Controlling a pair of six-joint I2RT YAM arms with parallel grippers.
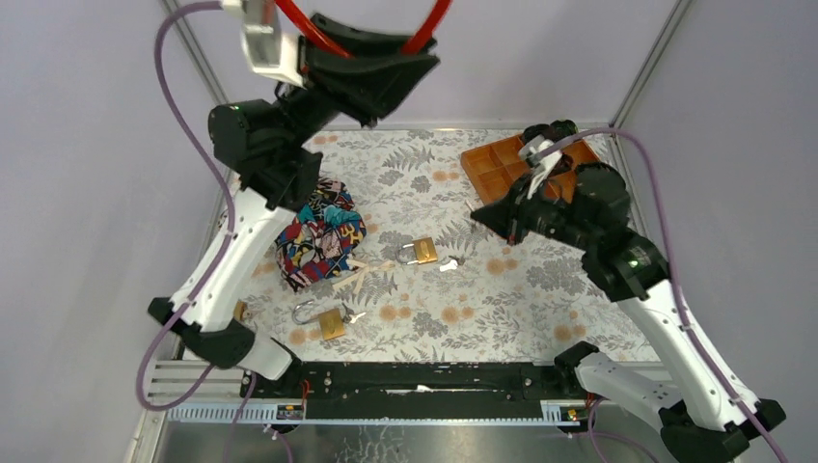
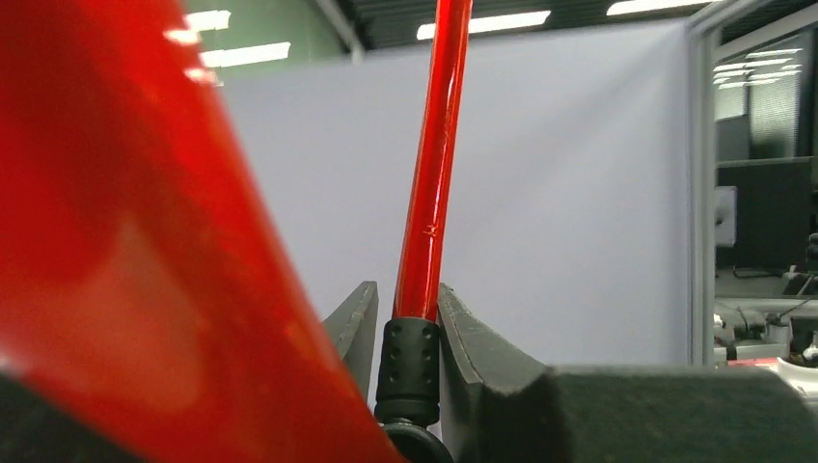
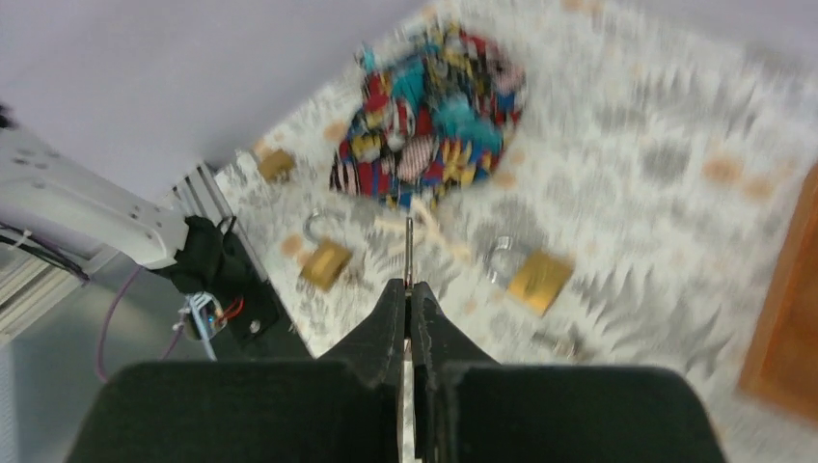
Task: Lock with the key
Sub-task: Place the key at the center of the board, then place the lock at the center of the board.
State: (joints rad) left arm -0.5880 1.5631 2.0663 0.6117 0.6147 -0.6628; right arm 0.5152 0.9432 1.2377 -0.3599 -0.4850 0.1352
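The front right of the tabletop (image 1: 492,294) is clear of the padlocks, so the robot's right gripper should keep lowering the thin metal key and let go of it on that open patch (image 1: 507,320).
My left gripper (image 1: 384,60) is raised high at the back left. In the left wrist view it (image 2: 410,323) is shut on the black end collar of a red cable lock (image 2: 431,193), whose red loop (image 1: 313,29) runs out of the top view. My right gripper (image 1: 479,214) hovers above the table's right half. In the right wrist view it (image 3: 408,289) is shut on a thin metal key (image 3: 409,253) that sticks out past the tips. A brass padlock (image 1: 422,253) with a loose key (image 1: 449,264) lies mid-table.
A second brass padlock (image 1: 330,321) with an open shackle lies near the front left, and a small one (image 1: 238,311) at the left edge. A colourful cloth bag (image 1: 320,234) sits left of centre. An orange compartment tray (image 1: 502,164) stands at the back right.
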